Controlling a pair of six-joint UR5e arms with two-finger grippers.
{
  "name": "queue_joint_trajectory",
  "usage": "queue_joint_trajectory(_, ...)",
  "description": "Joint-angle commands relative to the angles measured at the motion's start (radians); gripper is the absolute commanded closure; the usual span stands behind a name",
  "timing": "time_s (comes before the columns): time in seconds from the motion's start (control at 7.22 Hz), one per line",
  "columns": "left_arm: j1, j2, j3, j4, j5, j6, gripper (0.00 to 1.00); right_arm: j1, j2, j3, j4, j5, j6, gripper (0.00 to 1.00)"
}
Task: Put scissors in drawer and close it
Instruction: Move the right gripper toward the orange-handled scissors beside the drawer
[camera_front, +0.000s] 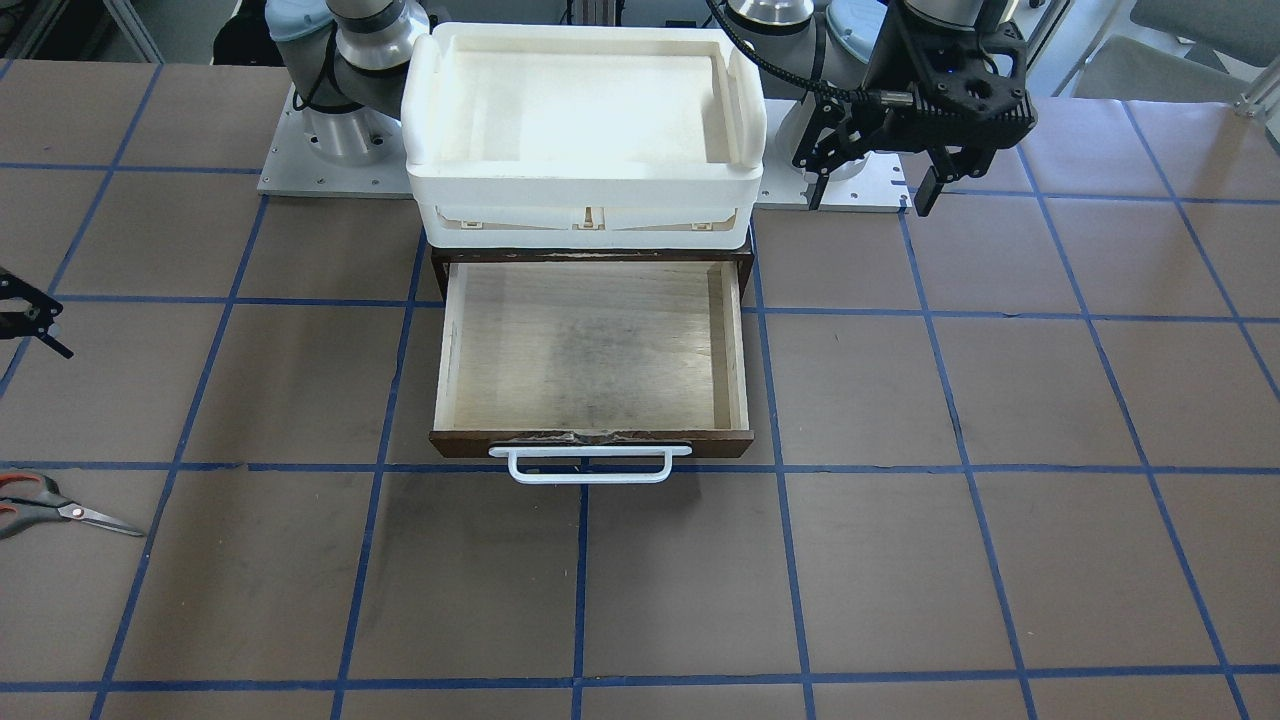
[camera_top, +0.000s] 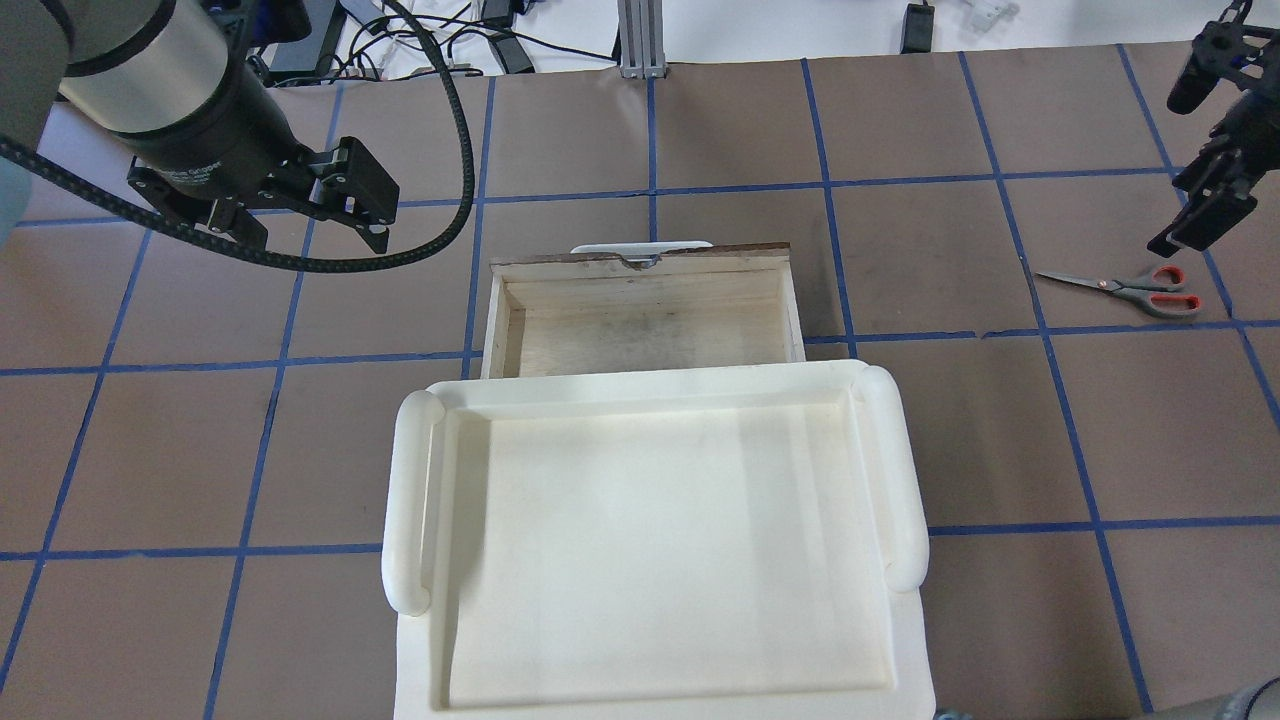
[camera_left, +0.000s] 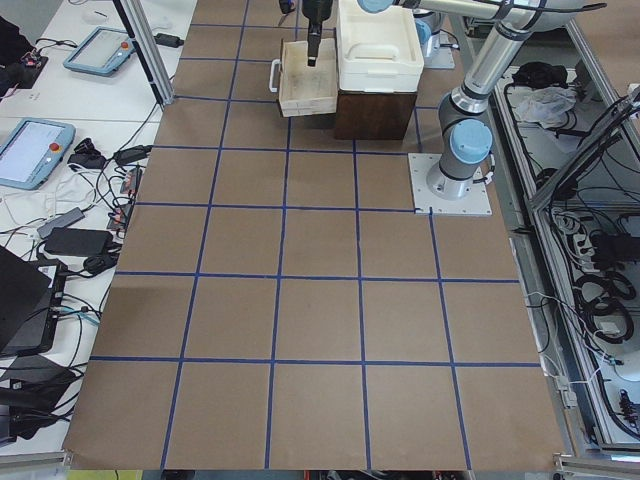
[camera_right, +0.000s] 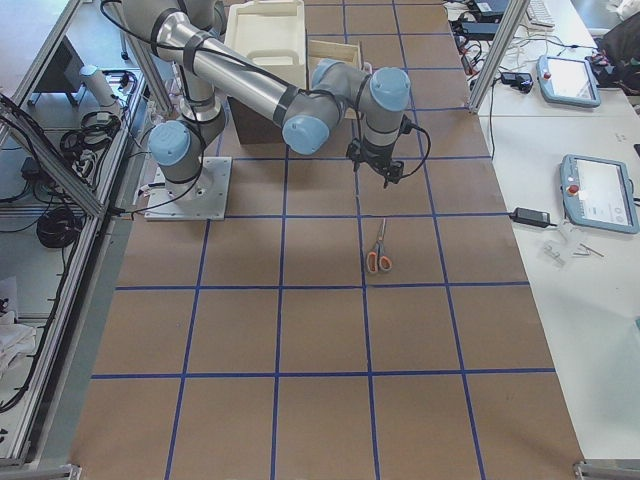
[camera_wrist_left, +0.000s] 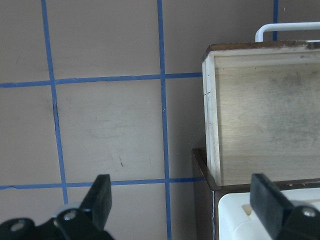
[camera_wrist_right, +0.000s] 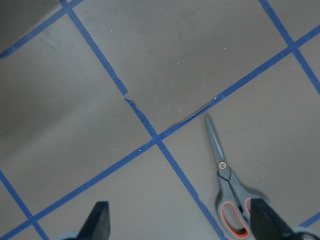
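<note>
The scissors (camera_front: 48, 506) will stay shut and about level when I pick them up, because the blades (camera_front: 103, 520) are closed together in a single point.
The scissors (camera_top: 1130, 289) lie flat on the table at the robot's far right; they also show in the front view (camera_front: 60, 508), the right-side view (camera_right: 378, 248) and the right wrist view (camera_wrist_right: 227, 190). My right gripper (camera_wrist_right: 180, 225) is open and empty above the table, with the scissors' handles near one finger (camera_wrist_right: 262, 220); it also shows overhead (camera_top: 1200, 210). The drawer (camera_front: 590, 442) is pulled open and its pale inside holds nothing (camera_top: 650, 262). My left gripper (camera_wrist_left: 182, 205) is open and empty, hovering left of the drawer (camera_wrist_left: 210, 125); overhead it shows as well (camera_top: 300, 215).
A white plastic tray (camera_top: 410, 500) sits on top of the dark cabinet that holds the drawer (camera_front: 546, 348). The white bar handle (camera_front: 590, 465) sticks out from the drawer's front. Blue tape lines grid the brown table.
</note>
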Motion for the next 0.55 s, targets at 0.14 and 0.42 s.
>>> queue_joint_trajectory(0.14,0.001,0.001,0.0,0.0,0.0,0.0,0.0,-0.062,0.224,0.007,-0.27,0.003,-0.419,0.0)
queue_joint_trajectory(0.42,0.001,0.001,0.0,0.0,0.0,0.002,0.0,-0.068,0.277,0.01,-0.338,-0.043,-0.485,0.0)
